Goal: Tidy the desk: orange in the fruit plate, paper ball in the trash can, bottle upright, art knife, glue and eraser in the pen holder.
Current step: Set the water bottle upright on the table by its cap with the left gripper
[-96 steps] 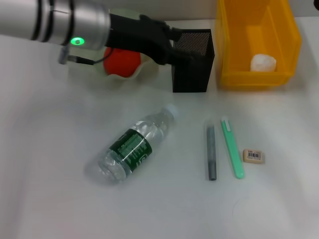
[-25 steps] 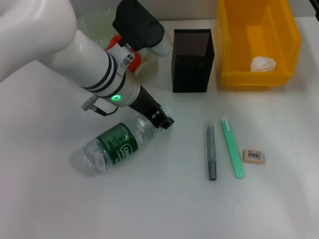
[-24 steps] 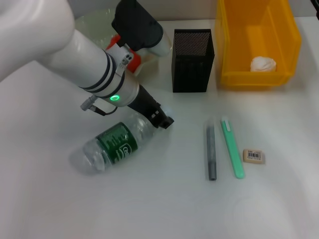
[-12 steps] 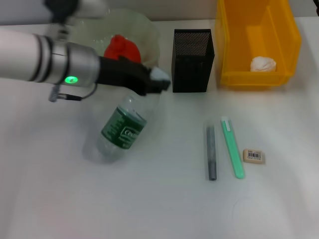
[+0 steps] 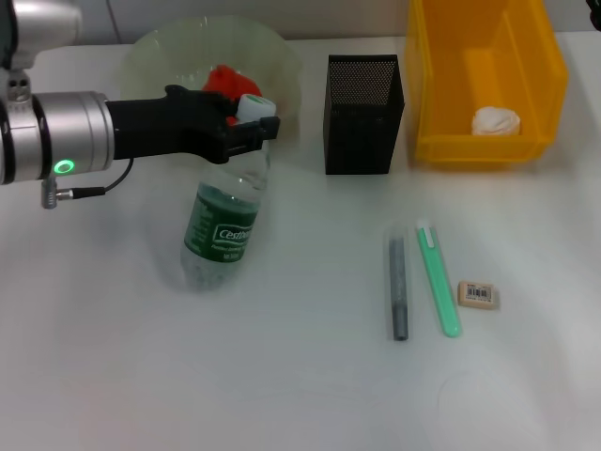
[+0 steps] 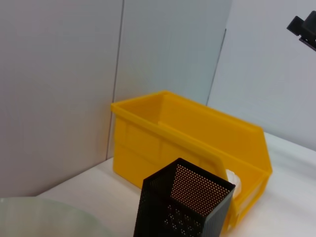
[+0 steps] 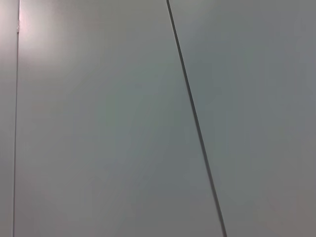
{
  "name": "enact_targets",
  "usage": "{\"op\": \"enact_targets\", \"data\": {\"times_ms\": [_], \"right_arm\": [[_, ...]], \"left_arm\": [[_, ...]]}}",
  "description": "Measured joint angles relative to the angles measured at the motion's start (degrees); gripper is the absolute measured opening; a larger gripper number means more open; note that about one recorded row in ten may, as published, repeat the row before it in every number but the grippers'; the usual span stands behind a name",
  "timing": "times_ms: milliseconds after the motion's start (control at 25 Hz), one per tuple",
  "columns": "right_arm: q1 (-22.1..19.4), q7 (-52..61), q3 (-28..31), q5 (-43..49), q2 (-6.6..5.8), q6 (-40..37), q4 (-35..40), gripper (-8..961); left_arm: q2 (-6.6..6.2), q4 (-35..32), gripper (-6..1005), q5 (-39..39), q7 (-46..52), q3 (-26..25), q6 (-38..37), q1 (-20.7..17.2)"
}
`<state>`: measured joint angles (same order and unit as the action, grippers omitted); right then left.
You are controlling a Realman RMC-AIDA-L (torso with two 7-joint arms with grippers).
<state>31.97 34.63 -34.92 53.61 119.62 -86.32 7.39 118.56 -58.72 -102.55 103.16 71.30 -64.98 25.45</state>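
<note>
The bottle [image 5: 248, 162] is held by its neck in my left gripper, base down over open table. I should turn it upright next until the bottle's base [image 5: 206, 278] stands flat, and then let go.
My left gripper [image 5: 250, 120] is shut on the neck of the bottle [image 5: 221, 235], just under its white cap. The bottle stands nearly upright on the table in front of the fruit plate [image 5: 169, 42]. The orange [image 5: 228, 79] lies in the plate, partly hidden behind the gripper. The paper ball [image 5: 495, 120] lies in the trash can [image 5: 526, 85]. The pen holder [image 5: 364, 117] stands between plate and can. A grey glue stick [image 5: 398, 287], a green art knife [image 5: 438, 278] and the eraser [image 5: 478, 294] lie side by side on the table at the right. My right gripper is just in view at the top right.
The left wrist view shows the trash can [image 6: 163, 133] with the paper ball [image 6: 234, 179] inside, the pen holder [image 6: 185, 202] before it, and the plate's rim [image 6: 49, 217]. The right wrist view shows only a wall. White table lies open in front.
The bottle has gone from lying on its side to nearly upright. My left gripper took its neck and swung it up and left, toward the plate.
</note>
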Motion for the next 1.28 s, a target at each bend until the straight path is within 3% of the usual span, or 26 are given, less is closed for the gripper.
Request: {"op": "enact_targets", "data": {"times_ms": [360,1280], "right_arm": [[0.80,0.00,-0.15,0.00,0.00,0.39,0.00,756],[1.37,0.00,-0.15,0.17,0.00,0.55,-0.53,755]], "left_arm": [[-0.08,-4.63,435,1.05,-1.61,-0.79,-1.42,-3.83],[-0.17,-7.40,447,1.15,-3.99,-4.22,-3.10,-5.18]]}}
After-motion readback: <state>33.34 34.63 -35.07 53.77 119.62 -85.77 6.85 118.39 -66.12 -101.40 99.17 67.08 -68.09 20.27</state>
